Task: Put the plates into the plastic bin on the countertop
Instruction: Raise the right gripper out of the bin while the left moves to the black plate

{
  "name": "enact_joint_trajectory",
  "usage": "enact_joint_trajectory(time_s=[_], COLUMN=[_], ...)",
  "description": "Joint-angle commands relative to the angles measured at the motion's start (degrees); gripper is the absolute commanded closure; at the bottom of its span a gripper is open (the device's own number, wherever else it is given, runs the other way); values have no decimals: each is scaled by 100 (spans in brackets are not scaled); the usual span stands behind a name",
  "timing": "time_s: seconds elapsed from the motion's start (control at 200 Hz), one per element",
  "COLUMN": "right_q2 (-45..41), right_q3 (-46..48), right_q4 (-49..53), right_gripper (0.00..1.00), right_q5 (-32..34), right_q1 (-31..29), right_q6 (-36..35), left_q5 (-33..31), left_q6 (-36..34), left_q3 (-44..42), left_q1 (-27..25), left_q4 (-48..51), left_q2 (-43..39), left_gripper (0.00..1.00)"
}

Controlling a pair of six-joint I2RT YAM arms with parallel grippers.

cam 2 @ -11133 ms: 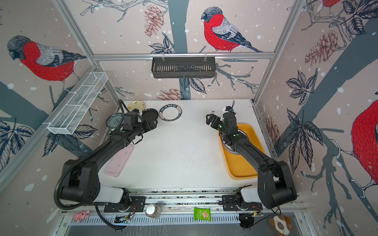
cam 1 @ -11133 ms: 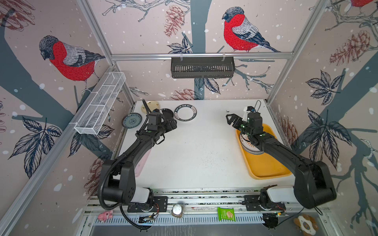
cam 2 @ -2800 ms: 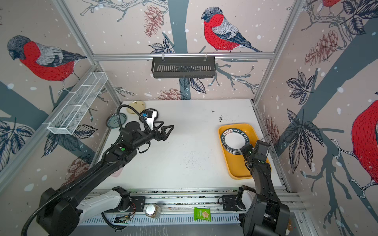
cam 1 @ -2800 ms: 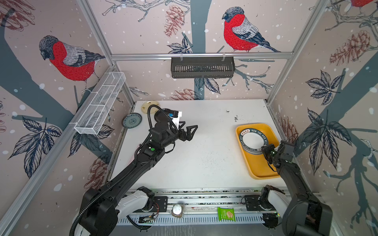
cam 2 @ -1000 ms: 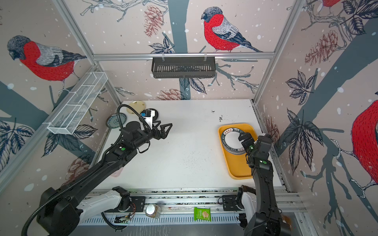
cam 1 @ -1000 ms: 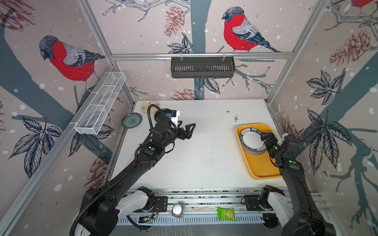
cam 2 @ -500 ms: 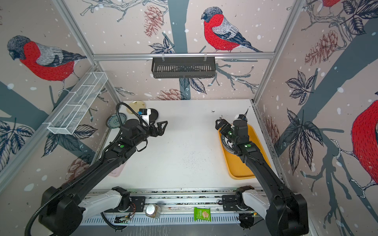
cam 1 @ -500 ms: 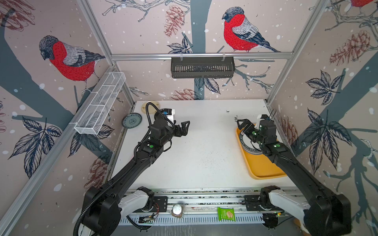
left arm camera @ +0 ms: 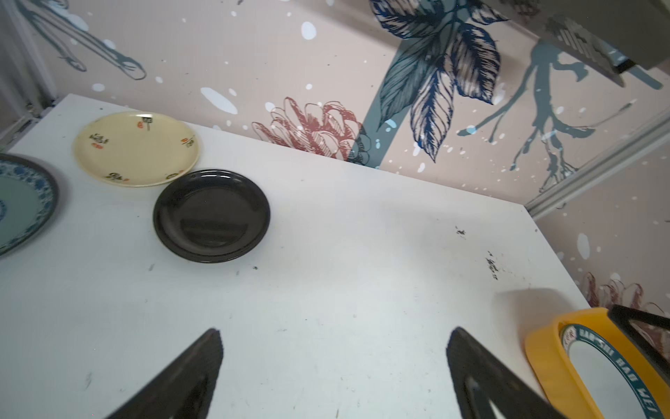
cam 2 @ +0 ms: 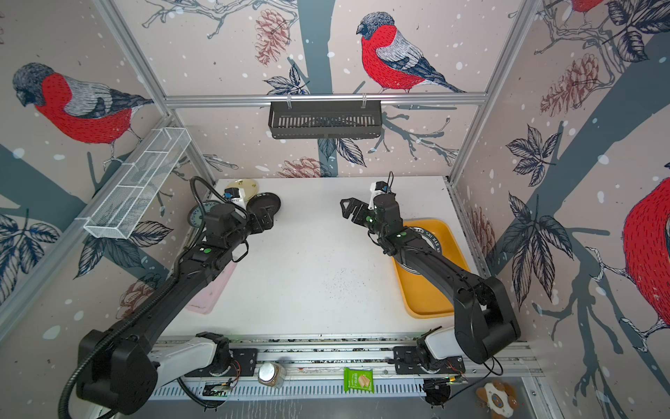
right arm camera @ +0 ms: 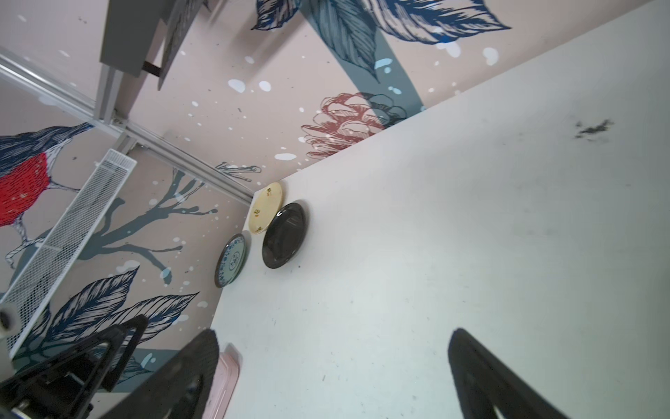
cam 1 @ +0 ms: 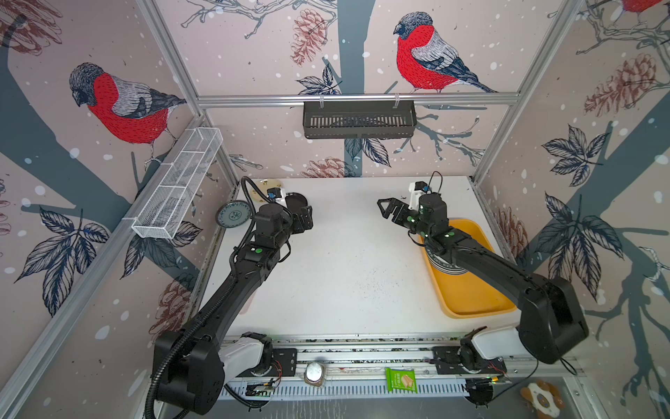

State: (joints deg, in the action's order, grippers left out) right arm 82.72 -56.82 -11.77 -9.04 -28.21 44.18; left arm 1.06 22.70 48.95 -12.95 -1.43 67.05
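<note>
My left gripper should carry on, since the black plate's near rim (left arm camera: 178, 248) is clear of the cream-yellow plate, moving toward that rim until my fingers straddle it.
The yellow plastic bin (cam 1: 471, 294) (cam 2: 424, 290) lies on the right of the white countertop (cam 1: 344, 261). A white plate with a green lettered rim (cam 2: 431, 237) (left arm camera: 609, 377) lies in it, partly under my right arm. At the far left sit a black plate (cam 1: 295, 198) (left arm camera: 212, 216), a cream-yellow plate (cam 2: 246, 187) (left arm camera: 136, 148) and a blue-grey patterned plate (cam 1: 234, 214) (right arm camera: 232, 259). My left gripper (cam 1: 304, 219) (left arm camera: 333, 333) hovers open beside the black plate, holding nothing. My right gripper (cam 1: 386, 209) (right arm camera: 333, 333) hangs open over the far middle of the countertop, pointing left.
A pink tray (cam 2: 210, 290) lies at the left edge under my left arm. A black slotted basket (cam 1: 359, 119) hangs on the back wall and a white wire basket (cam 1: 177, 181) on the left wall. A jar (cam 1: 314, 373) and a green packet (cam 1: 400, 380) sit on the front rail.
My right arm has swung up from the bin's far end to the far middle of the countertop. My left gripper has drawn back left toward the black plate. Both stay open.
</note>
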Motion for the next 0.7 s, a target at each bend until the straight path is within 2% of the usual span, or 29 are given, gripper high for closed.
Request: enact_joint_trajectory(time_s=[0.0,0.355,0.545,0.695], right_q2=[313,1671,2354,2737], right_q3=[-237,-1147,-1664,-1980], right_q4=[-512,-941,-1100,-1275], right_gripper=[0,0,1,1], right_q5=[-362,-1494,-1786,-2046], right_q1=[-185,-740,-1064,-1259], right_q6=[-208,-230,-217,-217], left_q5=[-141,-581,-262,-18], left_q6=[149,63,-11,219], left_q3=[104,373,547,783], left_q1=[231,958,1195,1354], left_q4=[176,549,595,634], left_q2=[117,555,817,1196], left_gripper=[4,4,4,4])
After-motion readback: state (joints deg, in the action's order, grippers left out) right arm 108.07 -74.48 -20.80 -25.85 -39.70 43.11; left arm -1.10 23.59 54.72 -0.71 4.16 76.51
